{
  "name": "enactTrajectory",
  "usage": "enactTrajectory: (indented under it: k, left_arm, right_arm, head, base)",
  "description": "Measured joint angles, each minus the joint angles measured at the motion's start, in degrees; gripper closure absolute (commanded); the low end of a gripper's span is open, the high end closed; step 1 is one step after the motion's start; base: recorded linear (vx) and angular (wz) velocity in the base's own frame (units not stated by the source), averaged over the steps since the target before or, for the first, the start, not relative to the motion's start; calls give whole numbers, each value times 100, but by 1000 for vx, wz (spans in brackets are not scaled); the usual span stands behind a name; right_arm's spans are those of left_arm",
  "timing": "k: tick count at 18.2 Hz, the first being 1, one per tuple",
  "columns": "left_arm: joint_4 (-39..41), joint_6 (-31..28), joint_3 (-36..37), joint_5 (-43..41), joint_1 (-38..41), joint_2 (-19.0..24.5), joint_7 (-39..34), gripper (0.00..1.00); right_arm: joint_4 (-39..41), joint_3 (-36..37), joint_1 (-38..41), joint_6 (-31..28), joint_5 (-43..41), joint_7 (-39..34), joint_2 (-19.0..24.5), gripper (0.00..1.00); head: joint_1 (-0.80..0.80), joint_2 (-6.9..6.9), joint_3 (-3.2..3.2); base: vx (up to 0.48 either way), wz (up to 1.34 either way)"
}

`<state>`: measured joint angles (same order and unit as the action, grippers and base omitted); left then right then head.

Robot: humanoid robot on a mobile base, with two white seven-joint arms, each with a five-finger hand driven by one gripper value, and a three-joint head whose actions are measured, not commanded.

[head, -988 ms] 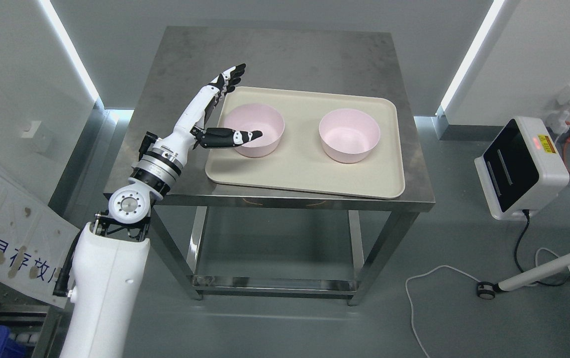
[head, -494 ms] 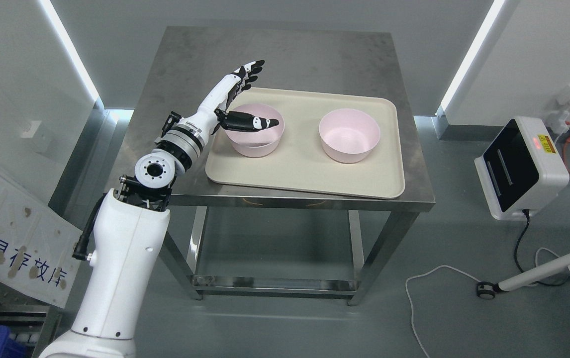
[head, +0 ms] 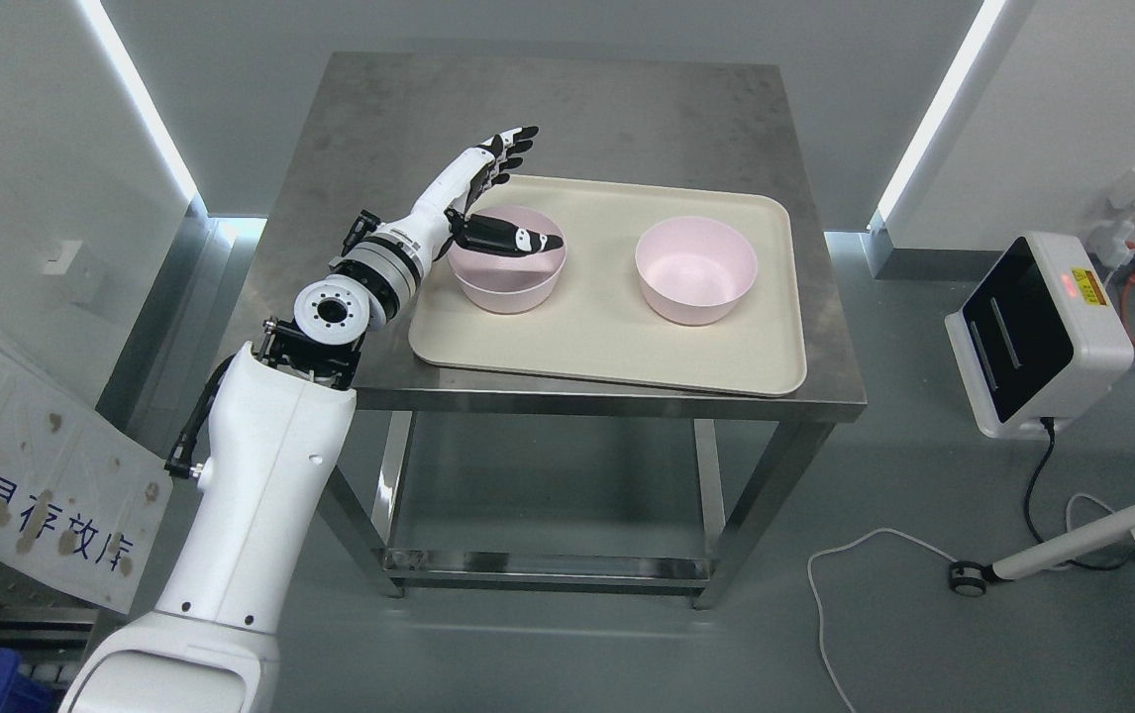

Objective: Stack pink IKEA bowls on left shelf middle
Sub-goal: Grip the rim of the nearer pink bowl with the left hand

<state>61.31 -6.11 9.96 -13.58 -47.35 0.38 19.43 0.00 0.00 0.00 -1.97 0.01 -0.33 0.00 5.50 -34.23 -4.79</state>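
Observation:
My left gripper will lower the bowl (head: 512, 280) under it, which will sit deep inside the other, because both pink bowls widen from a narrow base (head: 691, 309).
Two pink bowls stand upright on a beige tray (head: 607, 347) on the steel table (head: 567, 109). The left bowl (head: 508, 282) is at the tray's left side, the right bowl (head: 695, 269) toward its right. My left hand (head: 518, 193) is open at the left bowl's far left rim. Its thumb (head: 513, 240) reaches across the bowl's opening and its fingers (head: 513, 149) stretch out straight past the tray's back left corner. The hand holds nothing. The right arm does not show.
A white device (head: 1038, 337) with a dark screen stands on the floor at the right, with cables (head: 855, 564) running from it. A white sign board (head: 23, 475) leans at the lower left. The table has an open frame below.
My left arm has pushed forward and to the right. The thumb, which was over the left bowl's opening, still lies over it. Both bowls stay where they were.

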Motion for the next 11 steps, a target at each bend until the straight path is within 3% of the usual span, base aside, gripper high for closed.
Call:
enactTrajectory:
  k: [8, 11]
  left_arm:
    - [-649, 19, -33, -16, -268, 33, -94, 7]
    - [-792, 27, -23, -18, -301, 112, -1, 14]
  right_arm:
    - [0, 0, 0, 0, 0, 0, 0, 0]
    - [0, 0, 0, 0, -1, 0, 0, 0]
  head:
    - [0, 0, 0]
    - [0, 0, 0]
  base:
    - [0, 0]
    - [0, 0]
